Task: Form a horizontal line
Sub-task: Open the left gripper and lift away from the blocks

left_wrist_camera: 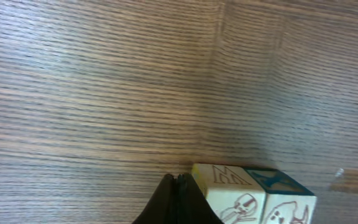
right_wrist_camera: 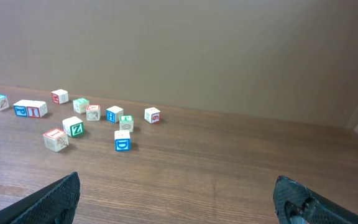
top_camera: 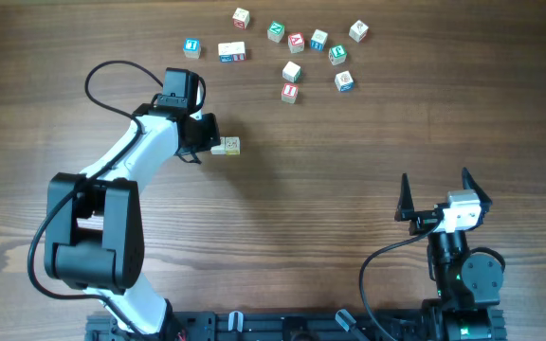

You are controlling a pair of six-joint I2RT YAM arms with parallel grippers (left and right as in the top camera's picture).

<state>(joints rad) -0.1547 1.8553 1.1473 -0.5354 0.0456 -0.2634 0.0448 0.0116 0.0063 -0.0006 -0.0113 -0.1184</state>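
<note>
The two pale cubes (top_camera: 226,146) are flush in a straight row, so my left gripper should continue to go to the touching pair of cubes at the far edge (top_camera: 232,52) and open above it.
Two pale alphabet cubes (top_camera: 226,146) touch side by side left of the table's middle, a short left-to-right row. The left wrist view shows them as an M cube (left_wrist_camera: 229,186) and a blue-topped cube (left_wrist_camera: 284,196). My left gripper (top_camera: 211,142) is shut with nothing in it, and its fingertips (left_wrist_camera: 178,186) hover just above and left of the M cube. Several loose cubes (top_camera: 292,71) lie scattered at the far edge, where another touching pair (top_camera: 231,51) sits. My right gripper (top_camera: 436,197) hangs open and empty at the near right, far from every cube.
The scattered cubes (right_wrist_camera: 114,114) spread across the far left in the right wrist view, with a blue cube (right_wrist_camera: 122,140) nearest. A pale wall rises behind the table. The arm bases stand along the near edge.
</note>
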